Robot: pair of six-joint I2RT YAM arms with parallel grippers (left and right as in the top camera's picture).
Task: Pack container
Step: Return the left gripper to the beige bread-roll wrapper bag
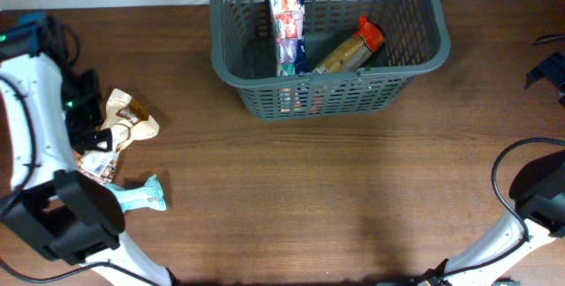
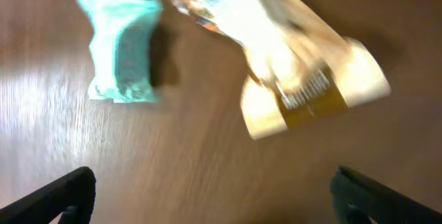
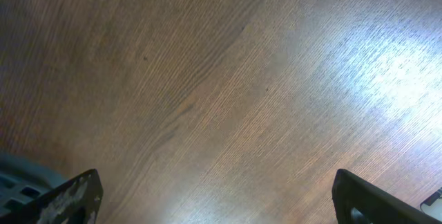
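Note:
The tan packet [image 1: 131, 120] is clear of the teal packet, so my left gripper should continue to go down until its spread fingers are on both sides of the tan packet's narrow middle [image 2: 277, 57], and then close.
The dark grey lattice container [image 1: 415, 61] stands at the back centre of the table. In it lie a white, red and blue box [image 1: 287, 26] and a brown package with an orange-red end [image 1: 349, 49]. On the table at the left lie a tan, printed packet [image 1: 97, 166] of rice and a teal packet [image 1: 141, 198]. My left gripper [image 1: 91, 132] is open and empty just above these. In the left wrist view its jaws [image 2: 221, 203] are spread wide, with the teal packet [image 2: 121, 48] and the tan packet [image 2: 304, 72] ahead. My right gripper [image 3: 221, 200] is open and empty over bare wood.
The right gripper [image 1: 549, 70] sits near the table's right edge, apart from the container. A corner of the container [image 3: 14, 179] shows at the bottom left of the right wrist view. Both arms' bases and cables stand at the front corners.

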